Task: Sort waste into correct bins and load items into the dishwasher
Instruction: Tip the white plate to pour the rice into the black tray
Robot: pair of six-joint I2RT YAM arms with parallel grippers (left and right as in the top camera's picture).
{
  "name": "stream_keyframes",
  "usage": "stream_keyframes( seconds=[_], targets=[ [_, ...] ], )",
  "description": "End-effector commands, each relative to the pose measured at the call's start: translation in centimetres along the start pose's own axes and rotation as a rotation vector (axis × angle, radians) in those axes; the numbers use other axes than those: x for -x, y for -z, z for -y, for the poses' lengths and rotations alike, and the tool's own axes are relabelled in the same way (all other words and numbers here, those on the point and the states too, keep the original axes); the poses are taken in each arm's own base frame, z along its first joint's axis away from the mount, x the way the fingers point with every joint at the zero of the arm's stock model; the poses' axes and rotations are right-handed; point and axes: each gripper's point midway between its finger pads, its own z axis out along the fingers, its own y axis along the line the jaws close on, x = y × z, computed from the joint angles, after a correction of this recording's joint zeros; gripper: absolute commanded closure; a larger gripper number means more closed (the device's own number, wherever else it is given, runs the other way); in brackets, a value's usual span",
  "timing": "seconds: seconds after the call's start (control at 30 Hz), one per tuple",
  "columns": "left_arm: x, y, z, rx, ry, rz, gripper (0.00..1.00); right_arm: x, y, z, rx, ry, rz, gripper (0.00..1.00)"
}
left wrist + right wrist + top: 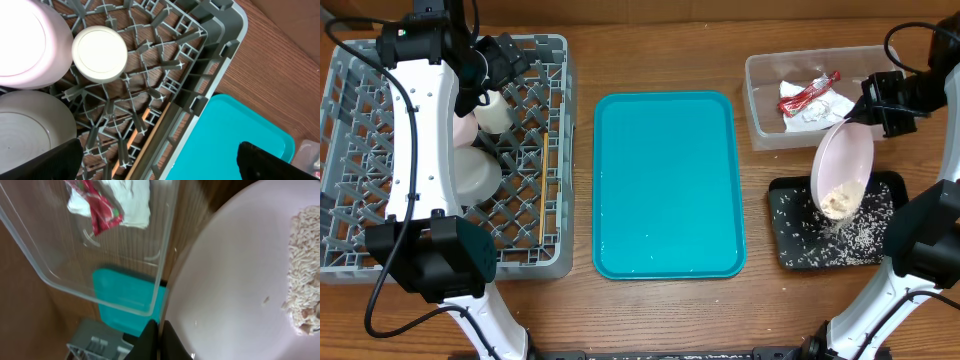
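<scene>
The robot's right gripper should tilt the plate more steeply over the black tray before it carries the plate to the rack, because rice is sticking to the pale plate's low edge.
My right gripper is shut on the rim of the pale plate, which tilts steeply over the black tray. Rice-like crumbs cling to the plate's low edge, and more lie scattered in the tray. The clear tub behind holds the white napkin and the red wrapper. My left gripper hangs open and empty over the grey dish rack. The rack holds a white cup, a pale bowl, a grey bowl and chopsticks.
A flat teal serving tray lies between the rack and the two bins. The left arm stretches over the rack's middle. The clear tub stands directly behind the black tray, near the table's right edge.
</scene>
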Motion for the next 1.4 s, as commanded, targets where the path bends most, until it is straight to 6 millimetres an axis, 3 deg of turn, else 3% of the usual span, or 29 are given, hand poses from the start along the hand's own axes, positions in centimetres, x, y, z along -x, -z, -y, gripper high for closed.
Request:
stream_keyframes(
  seconds=[0.0, 0.4, 0.67, 0.9, 1.13, 1.37],
  targets=[
    [0.3, 1.4, 0.6, -0.015, 0.003, 0.034, 0.0, -0.8, 1.7, 0.0, 0.064, -0.017, -0.048, 0.97],
    [0.3, 1.4, 0.6, -0.015, 0.003, 0.034, 0.0, 0.2, 5.0, 1.1, 0.234, 0.044, -0.194, 0.97],
    [0.3, 1.4, 0.6, -0.015, 0.003, 0.034, 0.0, -0.6, 4.7, 1.0, 0.303, 0.082, -0.279, 0.97],
    [0.3, 1.4, 0.6, -0.015, 0.003, 0.034, 0.0, -0.7, 3.5, 2.0, 0.29, 0.027, -0.337, 0.97],
    [0.3, 1.4, 0.6, -0.015, 0.003, 0.034, 0.0, -1.6, 4.7, 0.8, 0.405, 0.078, -0.396, 0.96],
    [0.3, 1.4, 0.6, -0.015, 0.003, 0.034, 0.0, -0.3, 6.0, 1.5, 0.437, 0.034, -0.371, 0.97]
  ],
)
